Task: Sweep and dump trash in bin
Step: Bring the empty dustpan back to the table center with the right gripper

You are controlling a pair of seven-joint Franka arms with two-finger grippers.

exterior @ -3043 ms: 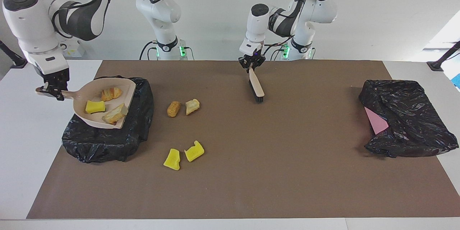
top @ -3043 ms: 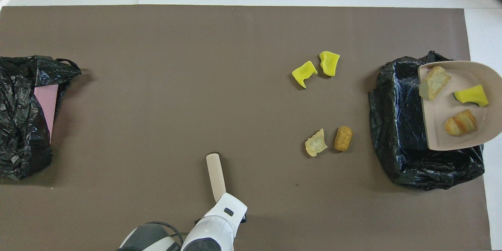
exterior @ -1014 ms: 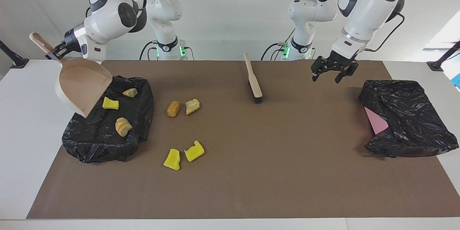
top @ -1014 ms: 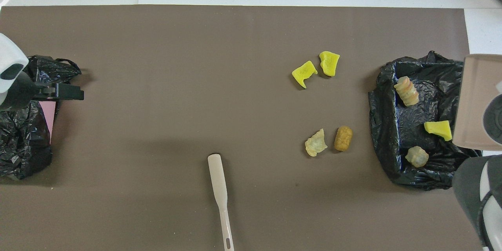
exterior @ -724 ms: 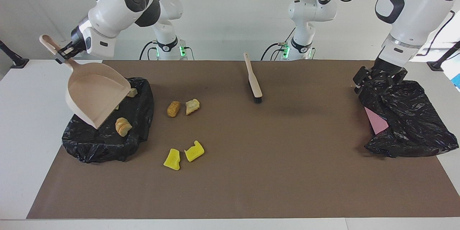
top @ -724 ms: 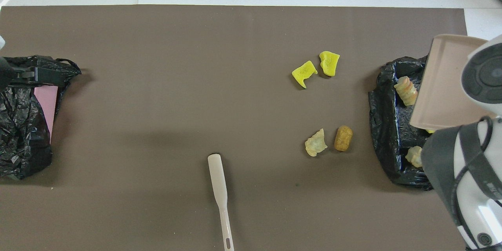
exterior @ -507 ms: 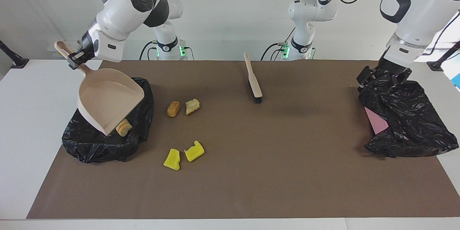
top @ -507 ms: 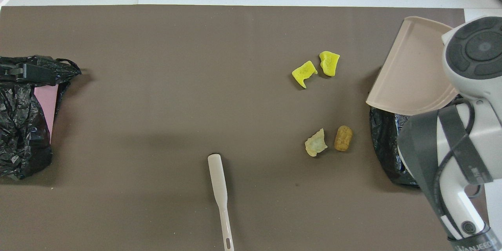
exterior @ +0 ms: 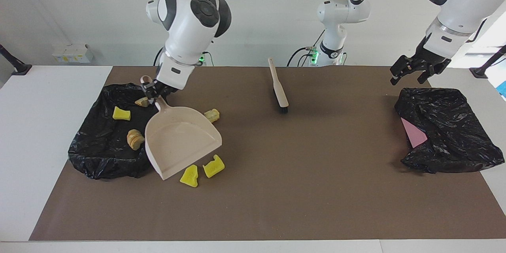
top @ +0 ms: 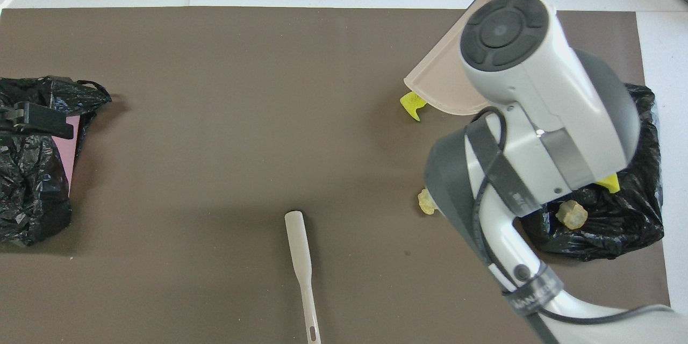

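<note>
Next, I set the dustpan in my right gripper (exterior: pixel 182 138) down midway for my left gripper before my right gripper takes the brush (exterior: pixel 278 84), as trash is still loose.
My right gripper (exterior: pixel 152 91) is shut on the handle of the beige dustpan (exterior: pixel 180 140), which it holds tilted and well above the mat beside the black-lined bin (exterior: pixel 95 158). Three pieces of trash lie in the bin: a yellow chunk (exterior: pixel 120 114) and two tan lumps (exterior: pixel 135 139). Two yellow chunks (exterior: pixel 189 176) lie on the mat at the pan's lip, and a tan lump (exterior: pixel 212 115) lies beside its farther edge. In the overhead view the right arm hides most of this; the dustpan (top: pixel 443 83) and one yellow chunk (top: pixel 413 103) peek out. My left gripper (exterior: pixel 409 77) hangs open.
The brush (exterior: pixel 278 91) lies on the brown mat (exterior: pixel 316 174) near the robots, between the arms. A second crumpled black bag (exterior: pixel 446 130) with a pink sheet (exterior: pixel 413 134) lies at the left arm's end, under the left gripper (top: pixel 37 118).
The right gripper has swung the emptied dustpan off the bin and down toward the loose scraps on the mat. The left gripper has let go of the brush and moved up and over to the black bag at its end.
</note>
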